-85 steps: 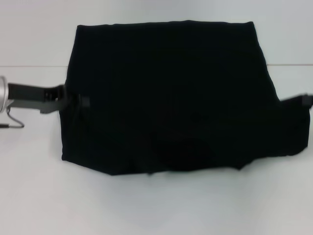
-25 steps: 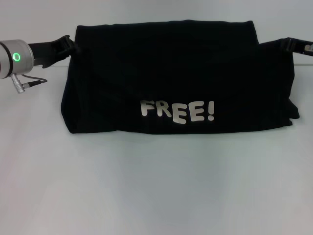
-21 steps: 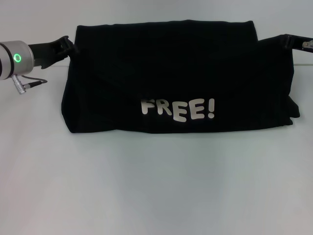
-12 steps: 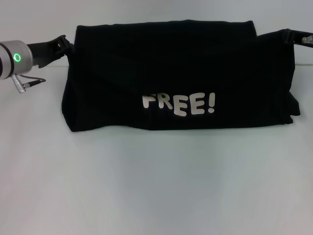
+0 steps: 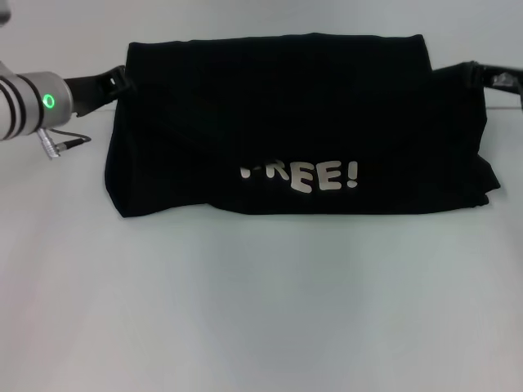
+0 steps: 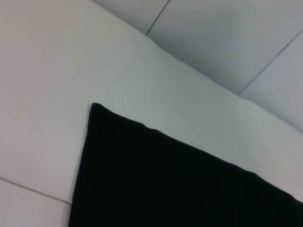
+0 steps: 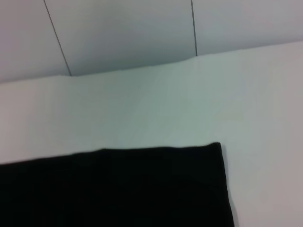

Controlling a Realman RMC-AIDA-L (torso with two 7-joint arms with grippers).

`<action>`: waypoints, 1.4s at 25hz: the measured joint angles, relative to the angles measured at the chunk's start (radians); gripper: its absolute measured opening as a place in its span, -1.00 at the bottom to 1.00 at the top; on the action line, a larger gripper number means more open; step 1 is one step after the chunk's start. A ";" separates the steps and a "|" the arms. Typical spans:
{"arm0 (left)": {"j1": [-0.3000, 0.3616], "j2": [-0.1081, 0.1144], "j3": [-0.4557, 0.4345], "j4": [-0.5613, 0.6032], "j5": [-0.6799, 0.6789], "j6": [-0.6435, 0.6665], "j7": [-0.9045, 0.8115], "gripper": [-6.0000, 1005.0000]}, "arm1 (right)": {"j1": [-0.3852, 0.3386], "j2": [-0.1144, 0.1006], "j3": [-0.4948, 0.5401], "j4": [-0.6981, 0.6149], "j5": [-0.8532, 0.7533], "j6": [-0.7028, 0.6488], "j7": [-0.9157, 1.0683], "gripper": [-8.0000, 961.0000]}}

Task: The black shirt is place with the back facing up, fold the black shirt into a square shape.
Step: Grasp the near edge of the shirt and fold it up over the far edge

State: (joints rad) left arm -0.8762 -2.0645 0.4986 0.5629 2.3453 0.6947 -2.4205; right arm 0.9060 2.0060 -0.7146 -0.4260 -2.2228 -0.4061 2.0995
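Next, my right gripper opens and goes to the flap's tip before folding any more, because a flap of the black shirt sticks out past the folded shirt's end.
The black shirt lies on the white table, folded over on itself into a wide band. White lettering "REE!" shows near its front edge, with the first letter partly hidden by a crease. My left gripper is at the shirt's far left corner, shut on the fabric. My right gripper is at the far right corner, and the cloth is drawn up to it. The left wrist view shows one shirt corner on the table. The right wrist view shows another corner.
My left arm's silver wrist with a green light and a cable are left of the shirt. A wall with panel seams stands behind the table's far edge.
Since 3.4 s ago both grippers carried the shirt's near edge over to the far side, exposing the lettering. In the last half second the left wrist shifted right and the cloth sagged, hiding the "F".
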 joint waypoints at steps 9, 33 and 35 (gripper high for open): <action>0.006 -0.018 0.020 0.000 0.000 -0.037 0.000 -0.78 | 0.003 0.005 -0.048 0.014 -0.005 0.030 -0.001 -0.88; 0.022 -0.006 0.116 0.046 -0.014 0.194 -0.018 -0.15 | 0.000 -0.025 -0.114 -0.051 -0.007 -0.172 0.121 0.17; 0.045 0.005 0.091 0.094 -0.017 0.297 -0.037 -0.07 | -0.032 -0.032 -0.106 -0.123 -0.003 -0.265 0.184 0.38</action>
State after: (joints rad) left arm -0.8315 -2.0593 0.5896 0.6566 2.3286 0.9919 -2.4575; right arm 0.8740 1.9736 -0.8206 -0.5486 -2.2256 -0.6713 2.2832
